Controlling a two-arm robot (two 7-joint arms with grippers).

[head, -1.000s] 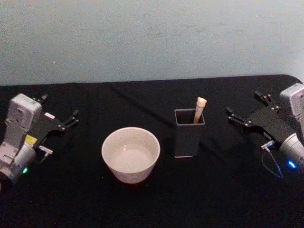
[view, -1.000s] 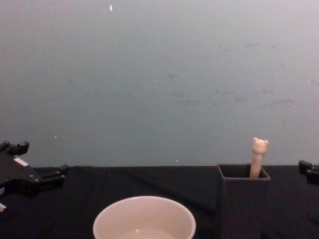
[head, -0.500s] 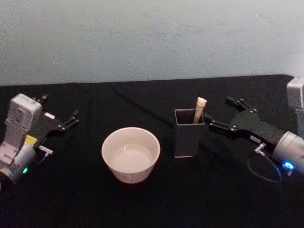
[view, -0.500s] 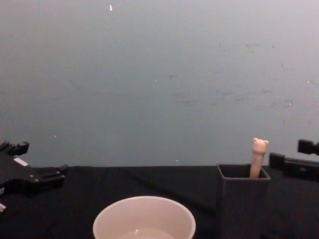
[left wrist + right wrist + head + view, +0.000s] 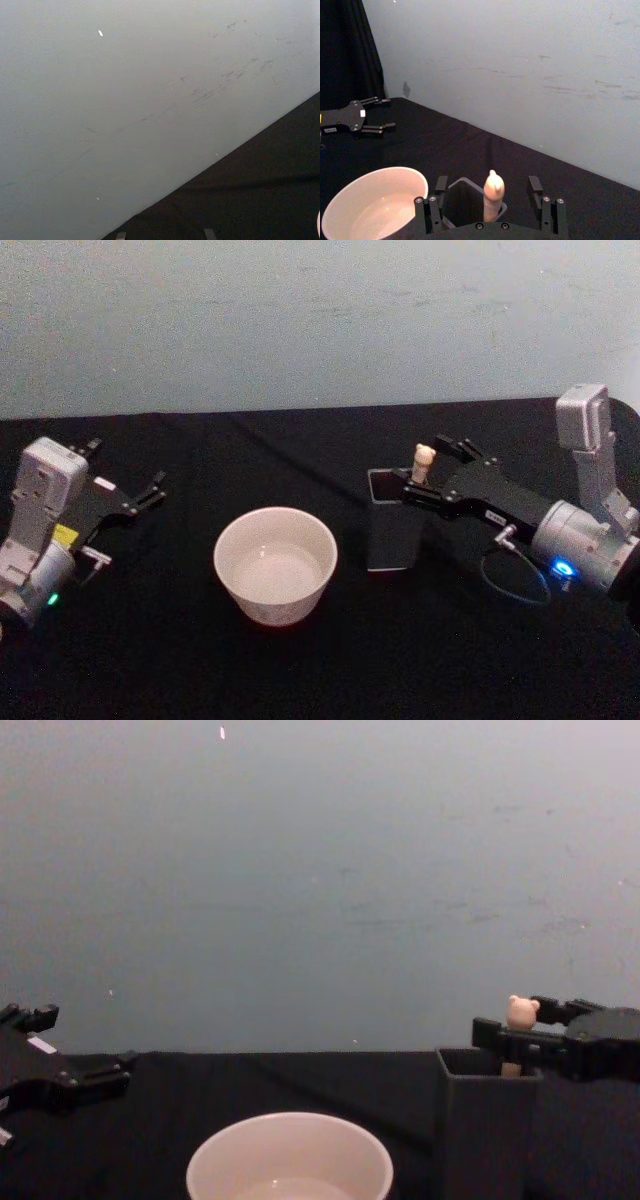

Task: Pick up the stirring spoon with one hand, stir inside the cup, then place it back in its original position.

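Note:
The holder's opening (image 5: 472, 1063) is wide open beside the spoon's handle. The stirring spoon (image 5: 522, 1013) will slide up freely and leave the holder standing when I lift it.
The stirring spoon (image 5: 424, 456) stands in the dark grey square holder (image 5: 388, 532), its original position, with the beige bear-head handle (image 5: 493, 192) sticking up above the rim. My right gripper (image 5: 426, 469) is open at the holder's mouth, one finger on each side of the handle (image 5: 520, 1011), not closed on it. The spoon's bowl is hidden inside the holder (image 5: 487, 1120). The cream-white bowl (image 5: 275, 564) sits to the holder's left, with a little clear liquid in it. My left gripper (image 5: 126, 463) rests open at the table's far left.
A black cloth covers the table (image 5: 300, 670), and a pale blue-grey wall (image 5: 320, 870) stands behind it. Free room lies between the bowl (image 5: 370, 205) and the left gripper (image 5: 387, 114), and in front of both vessels.
My right gripper has swung left from the table's right side to the holder and now straddles the spoon's handle. The left arm, bowl and holder have not moved.

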